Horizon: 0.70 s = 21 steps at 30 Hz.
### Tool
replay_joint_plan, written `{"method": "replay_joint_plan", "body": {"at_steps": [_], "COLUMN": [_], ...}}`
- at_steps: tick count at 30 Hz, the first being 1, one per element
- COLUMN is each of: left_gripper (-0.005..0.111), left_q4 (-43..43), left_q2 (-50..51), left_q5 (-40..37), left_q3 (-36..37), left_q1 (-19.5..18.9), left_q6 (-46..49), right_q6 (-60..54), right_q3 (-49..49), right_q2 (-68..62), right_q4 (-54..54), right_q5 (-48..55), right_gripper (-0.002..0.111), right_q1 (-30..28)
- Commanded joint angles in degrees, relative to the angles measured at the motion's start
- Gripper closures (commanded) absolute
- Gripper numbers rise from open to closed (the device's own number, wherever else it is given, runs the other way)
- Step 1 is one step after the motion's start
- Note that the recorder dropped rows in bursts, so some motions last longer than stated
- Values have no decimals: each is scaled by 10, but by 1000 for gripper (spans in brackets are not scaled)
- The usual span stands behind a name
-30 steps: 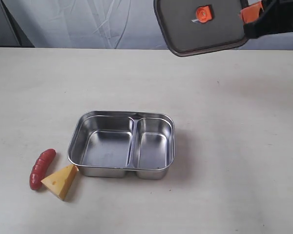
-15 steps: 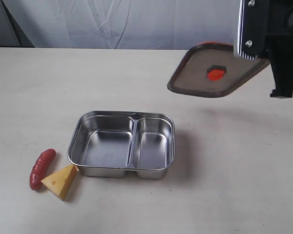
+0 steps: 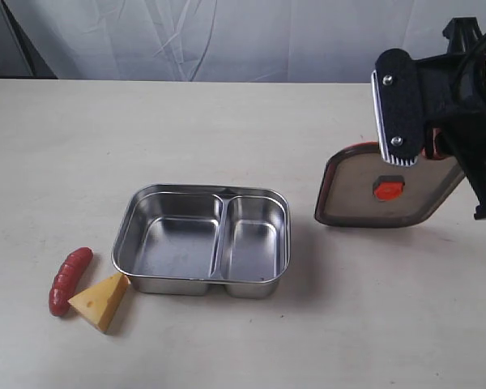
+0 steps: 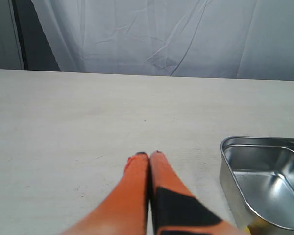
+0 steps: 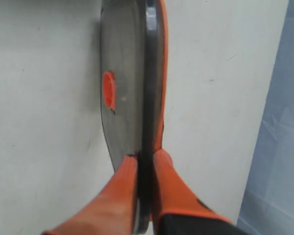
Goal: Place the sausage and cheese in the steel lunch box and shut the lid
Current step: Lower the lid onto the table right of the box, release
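The steel lunch box (image 3: 178,241) is still empty, so the robot's right gripper should set the tilted lid down flat close beside it (image 3: 344,263) before the left gripper heads to the sausage.
The red sausage (image 3: 69,280) and the yellow cheese (image 3: 102,301) lie side by side on the table, just left of the steel lunch box (image 3: 202,188). Both of the box's compartments hold nothing. My right gripper (image 3: 432,146) is shut on one edge of the dark lid (image 3: 356,194). The lid hangs tilted to the right of the box, its lower edge near the table. In the right wrist view the fingers (image 5: 146,155) pinch the lid (image 5: 127,73) edge-on. My left gripper (image 4: 148,154) is shut and empty above the table, left of the lunch box (image 4: 264,181).
A white cloth backdrop (image 3: 227,40) hangs behind the pale table (image 3: 227,121). The right arm's black body (image 3: 470,105) fills the upper right of the exterior view. Bare tabletop lies behind the box and in front of it.
My right gripper has brought the lid down from high at the back to just above the table, right of the box, and tipped it steeper. Sausage, cheese and box have stayed put.
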<state>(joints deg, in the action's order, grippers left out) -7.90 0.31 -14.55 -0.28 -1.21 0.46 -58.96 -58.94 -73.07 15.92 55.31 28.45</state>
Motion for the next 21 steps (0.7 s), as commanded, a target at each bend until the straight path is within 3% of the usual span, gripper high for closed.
{"method": "replay_joint_plan", "body": {"at_steps": [1,10,21], "left_gripper": [107,107,107], "left_q4": [1,1,1], "left_q2": [-3,-3,-3], "left_q5": [8,8,8], "left_q3": [3,3,3], "left_q1": [2,2,2], "left_q6": [0,0,0], "right_q6": [36,82,103], "right_q3": [0,99,173], "right_q2": [-7,-7,-7], "right_q4": [1,-16,-77], "right_q5": [49,51,-22], "right_gripper": [109,109,109], "right_q1": [28,93,122]}}
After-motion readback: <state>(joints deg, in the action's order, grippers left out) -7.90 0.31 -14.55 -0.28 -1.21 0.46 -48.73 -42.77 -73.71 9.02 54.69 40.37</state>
